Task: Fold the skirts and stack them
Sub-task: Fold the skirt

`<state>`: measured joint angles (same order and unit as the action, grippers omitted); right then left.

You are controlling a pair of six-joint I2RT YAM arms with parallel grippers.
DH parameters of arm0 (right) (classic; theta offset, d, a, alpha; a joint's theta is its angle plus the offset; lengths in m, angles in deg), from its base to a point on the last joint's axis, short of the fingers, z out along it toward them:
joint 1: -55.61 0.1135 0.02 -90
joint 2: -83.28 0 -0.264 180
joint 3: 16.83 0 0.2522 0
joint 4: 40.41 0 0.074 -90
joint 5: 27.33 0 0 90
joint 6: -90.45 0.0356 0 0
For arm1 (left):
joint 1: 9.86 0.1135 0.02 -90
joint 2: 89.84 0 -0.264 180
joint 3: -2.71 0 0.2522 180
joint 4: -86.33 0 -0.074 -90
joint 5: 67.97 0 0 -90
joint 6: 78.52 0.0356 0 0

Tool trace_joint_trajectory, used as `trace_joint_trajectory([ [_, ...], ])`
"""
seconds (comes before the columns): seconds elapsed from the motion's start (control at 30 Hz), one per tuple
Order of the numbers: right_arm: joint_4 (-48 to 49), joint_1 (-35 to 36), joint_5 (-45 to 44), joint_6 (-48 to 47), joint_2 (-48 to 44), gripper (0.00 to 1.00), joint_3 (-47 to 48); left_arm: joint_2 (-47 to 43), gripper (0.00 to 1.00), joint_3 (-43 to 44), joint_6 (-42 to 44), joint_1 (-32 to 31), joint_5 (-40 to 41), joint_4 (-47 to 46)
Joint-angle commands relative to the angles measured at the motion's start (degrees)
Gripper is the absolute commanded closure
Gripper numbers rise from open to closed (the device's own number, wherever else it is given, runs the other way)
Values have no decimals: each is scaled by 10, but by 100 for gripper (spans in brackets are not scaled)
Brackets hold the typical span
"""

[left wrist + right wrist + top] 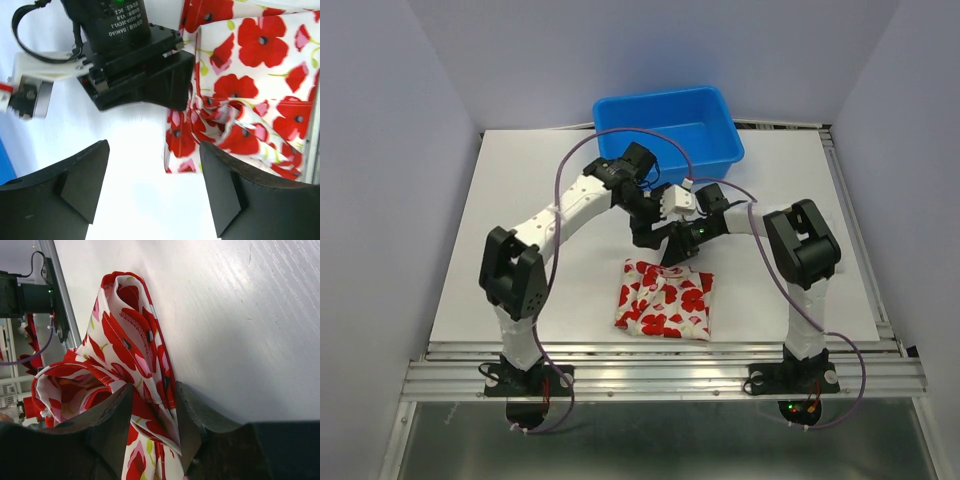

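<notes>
The skirt's far edge (676,270) is bunching up at my right gripper, so my left gripper should pinch the loose far corner (632,266) and help pull the skirt flat.
One skirt (665,300), white with red flowers, lies folded into a small rectangle on the white table (520,260), near its front middle. My right gripper (675,255) is down at the skirt's far edge. In the right wrist view its fingers (117,415) are closed on a bunched fold of the floral skirt (127,340), which fills the gap between them at the right gripper (152,425). My left gripper (645,238) hovers just left of it. In the left wrist view the left gripper (152,185) stands open over bare table, with the skirt's corner (240,90) beside its right finger.
A blue plastic tub (670,125) stands at the back middle of the table, behind both arms. The right gripper's black body (125,60) fills the upper part of the left wrist view, close to my left fingers. A metal rail (660,360) runs along the table's near edge.
</notes>
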<state>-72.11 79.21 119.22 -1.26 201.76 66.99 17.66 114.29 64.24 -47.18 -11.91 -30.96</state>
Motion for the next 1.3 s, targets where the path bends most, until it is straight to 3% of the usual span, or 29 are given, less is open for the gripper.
trace_joint_trajectory([
  [0.0, -24, 4, -47, -13, -16, 54, 26, -133, 16, -67, -94, -6, -28, -60],
  [0.1, -35, 4, -59, -14, -19, 52, 37, -192, 16, -214, -187, -5, -21, -116],
  [0.33, -44, 4, -67, -9, -44, 49, 34, -270, 6, -379, -318, -6, -21, -236],
  [0.5, -54, 4, -73, -21, -41, 49, 38, -246, 6, -404, -365, -20, 3, -287],
  [0.83, -55, 4, -87, -42, -21, 50, 22, -180, 22, -398, -392, -26, 22, -329],
  [0.93, -55, 4, -94, -53, -21, 50, 16, -167, 38, -395, -398, -22, 31, -333],
  [1.03, -56, 4, -97, -66, -20, 52, 11, -171, 65, -391, -401, -9, 8, -340],
  [1.07, -57, 4, -99, -71, -20, 52, 11, -173, 90, -388, -395, 9, -8, -337],
  [1.1, -59, 4, -99, -78, -19, 52, 11, -176, 100, -387, -396, 21, -43, -337],
  [1.27, -60, 4, -105, -84, -10, 53, 13, -156, 100, -379, -400, 51, -93, -340],
])
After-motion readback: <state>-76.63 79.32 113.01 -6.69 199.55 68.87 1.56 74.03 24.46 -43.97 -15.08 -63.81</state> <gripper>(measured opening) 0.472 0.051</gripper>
